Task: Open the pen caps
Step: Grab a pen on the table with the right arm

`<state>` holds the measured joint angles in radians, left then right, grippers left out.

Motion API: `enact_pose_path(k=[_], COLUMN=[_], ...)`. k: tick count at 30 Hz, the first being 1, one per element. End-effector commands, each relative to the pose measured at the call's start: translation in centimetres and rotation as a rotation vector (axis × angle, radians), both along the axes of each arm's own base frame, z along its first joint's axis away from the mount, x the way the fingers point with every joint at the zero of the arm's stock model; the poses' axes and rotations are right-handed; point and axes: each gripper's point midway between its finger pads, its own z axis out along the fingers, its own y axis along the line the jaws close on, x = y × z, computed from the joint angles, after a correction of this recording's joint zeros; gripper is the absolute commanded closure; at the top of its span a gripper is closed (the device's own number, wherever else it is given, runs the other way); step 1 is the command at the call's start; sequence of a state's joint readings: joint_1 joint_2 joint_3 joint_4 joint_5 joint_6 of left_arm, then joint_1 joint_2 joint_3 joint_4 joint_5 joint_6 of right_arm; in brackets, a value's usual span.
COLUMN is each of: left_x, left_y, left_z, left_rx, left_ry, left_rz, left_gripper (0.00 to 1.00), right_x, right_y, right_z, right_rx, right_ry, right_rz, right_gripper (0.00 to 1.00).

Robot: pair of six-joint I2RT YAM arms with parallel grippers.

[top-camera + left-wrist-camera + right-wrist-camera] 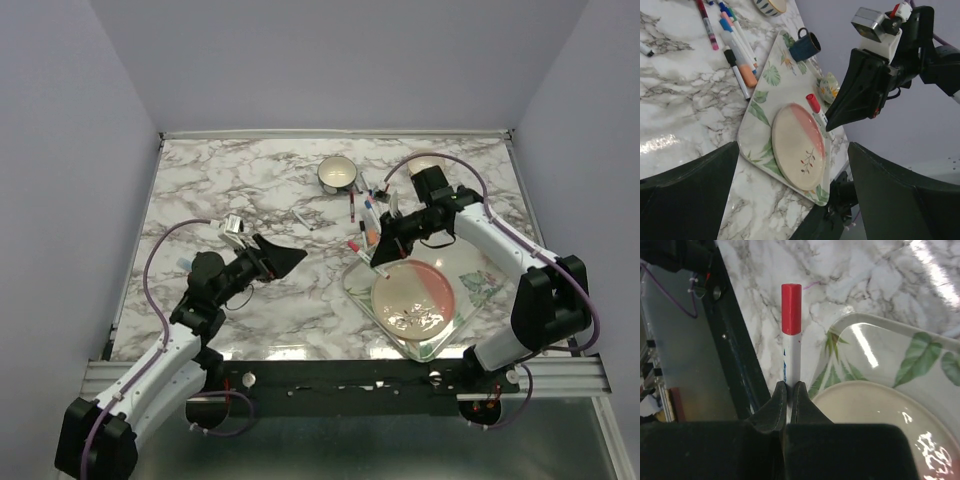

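I expect the red pen cap (353, 246) to come off in one piece when I pull it away, because it meets the white body of the pen at a clean edge (359, 251).
My right gripper (788, 387) is shut on the white barrel (793, 360) of a marker, whose red pen cap (791, 309) sticks out beyond the fingertips. From above, that gripper (379, 263) hangs over the left rim of the leaf-patterned tray (470, 290), and the red cap (352, 245) points left toward my other arm. My left gripper (292, 259) is open and holds nothing, a short way left of the cap. In its own view the left gripper (790, 200) faces the red cap (813, 102). Several more capped pens (366, 206) lie behind the tray.
A pink and cream plate (413, 297) lies on the tray. A dark blue mug (805, 46) and a small patterned pot (829, 86) stand at the tray's far end. A bowl (337, 174) stands at the back, and one stray pen (305, 220) lies nearer the middle.
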<state>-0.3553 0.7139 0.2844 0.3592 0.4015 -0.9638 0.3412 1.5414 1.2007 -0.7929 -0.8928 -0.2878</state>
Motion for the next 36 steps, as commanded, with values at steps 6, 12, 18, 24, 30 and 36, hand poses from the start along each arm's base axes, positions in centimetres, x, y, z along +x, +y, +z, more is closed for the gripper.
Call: enact_pose_path(k=[6, 12, 18, 24, 30, 36], left_x=[1.3, 1.6, 1.8, 2.0, 2.4, 2.8], left_y=[-2.0, -3.3, -3.8, -4.2, -4.4, -5.3], left_z=[-0.4, -0.8, -1.3, -1.7, -1.9, -2.1], left_rx=[-0.05, -0.054, -0.072, -0.076, -0.099, -0.09], left_ry=[0.158, 0.196, 0.23, 0.263, 0.285, 0.322], left_rz=[0.209, 0.252, 0.31, 0.358, 0.403, 0.42], left_gripper=[0.02, 0.02, 0.02, 0.02, 0.03, 0.06], right_x=[-4.0, -4.8, -5.1, -5.3, -5.4, -5.6], right_y=[2.5, 2.8, 3.0, 3.2, 3.3, 3.4], right_z=[-0.3, -0.7, -1.0, -1.2, -1.4, -1.6], right_rx=[0.103, 0.101, 0.094, 0.089, 0.083, 0.079], right_ry=[0.04, 0.05, 0.053, 0.057, 0.062, 0.063], right_rz=[0.163, 0.188, 0.203, 0.213, 0.22, 0.228], right_gripper=[0.99, 0.99, 0.99, 0.99, 0.99, 0.99])
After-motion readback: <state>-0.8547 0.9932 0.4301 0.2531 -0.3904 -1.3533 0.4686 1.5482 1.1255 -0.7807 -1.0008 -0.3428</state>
